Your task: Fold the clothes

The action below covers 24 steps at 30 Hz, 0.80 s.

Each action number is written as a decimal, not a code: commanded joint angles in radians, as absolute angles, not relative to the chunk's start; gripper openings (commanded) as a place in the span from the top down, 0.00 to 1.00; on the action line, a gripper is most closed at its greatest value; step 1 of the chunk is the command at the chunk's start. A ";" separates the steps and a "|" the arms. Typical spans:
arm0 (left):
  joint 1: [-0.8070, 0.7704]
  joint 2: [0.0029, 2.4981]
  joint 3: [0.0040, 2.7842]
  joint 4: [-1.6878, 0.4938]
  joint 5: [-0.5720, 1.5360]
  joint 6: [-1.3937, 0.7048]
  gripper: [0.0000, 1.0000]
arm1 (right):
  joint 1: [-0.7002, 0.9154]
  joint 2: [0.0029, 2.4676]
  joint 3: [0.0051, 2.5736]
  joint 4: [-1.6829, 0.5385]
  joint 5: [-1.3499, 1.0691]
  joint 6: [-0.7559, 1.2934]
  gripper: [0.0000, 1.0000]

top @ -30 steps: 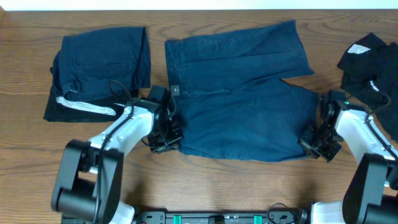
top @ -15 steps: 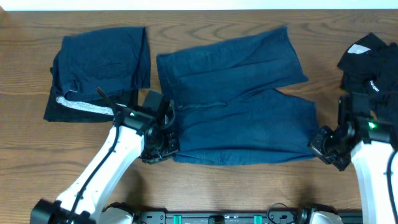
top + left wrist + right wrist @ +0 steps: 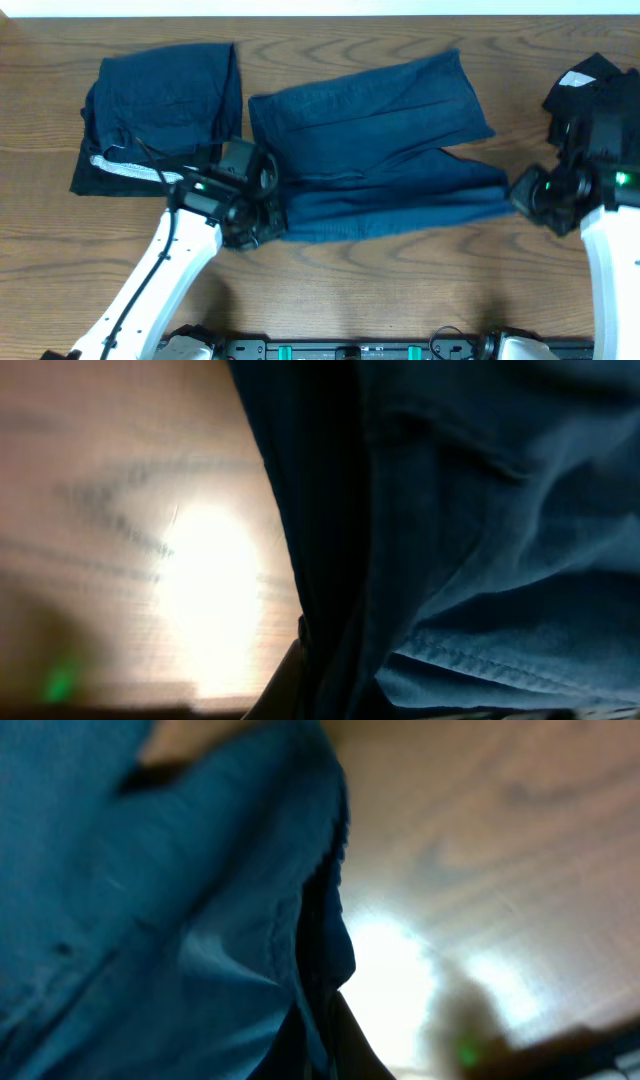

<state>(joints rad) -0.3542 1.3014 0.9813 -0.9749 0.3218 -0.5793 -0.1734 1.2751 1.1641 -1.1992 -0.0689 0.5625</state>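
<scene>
My right gripper should keep going to the shorts' far corner [image 3: 453, 60] and let go there, because the shorts' near edge [image 3: 385, 230] is spread wide and faces their flat far edge.
Wide navy-blue shorts [image 3: 380, 130] lie across the middle of the table, their near edge lifted and doubled over. My left gripper [image 3: 262, 218] is shut on the shorts' near left corner, and dark blue cloth [image 3: 460, 530] covers the right part of the left wrist view, with bare wood at left. My right gripper [image 3: 522, 195] is shut on the near right corner; the right wrist view shows the same blue cloth [image 3: 170, 920] hanging from the jaws. A folded navy garment [image 3: 165, 95] lies at the far left on a black piece with a white stripe [image 3: 125, 170]. A black garment with white marks [image 3: 590, 85] sits at the far right.
The wooden table [image 3: 400, 290] shows bare wood along the near side, between the two arms. The folded pile sits close to my left arm [image 3: 175, 270], and the black garment lies just behind my right arm [image 3: 610, 240].
Both grippers have lifted the shorts' near edge and carried it away from me, so the near half now folds up. The shorts look narrower from front to back.
</scene>
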 commanded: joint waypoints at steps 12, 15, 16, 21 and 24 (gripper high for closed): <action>-0.251 1.333 1.095 -0.562 0.146 -0.581 0.93 | -0.157 1.634 1.423 -0.902 -0.107 0.545 0.99; -0.251 1.372 1.095 -0.490 0.080 -0.575 0.93 | -0.131 1.677 1.423 -0.800 -0.113 0.544 0.99; -0.251 1.387 1.095 -0.470 0.069 -0.569 0.93 | -0.118 1.689 1.423 -0.759 -0.113 0.539 0.99; -0.251 1.469 1.095 -0.356 0.058 -0.569 0.93 | -0.044 1.718 1.423 -0.612 -0.065 0.515 0.99; -0.251 1.525 1.095 -0.291 0.017 -0.570 0.93 | -0.009 1.740 1.423 -0.561 0.008 0.515 0.99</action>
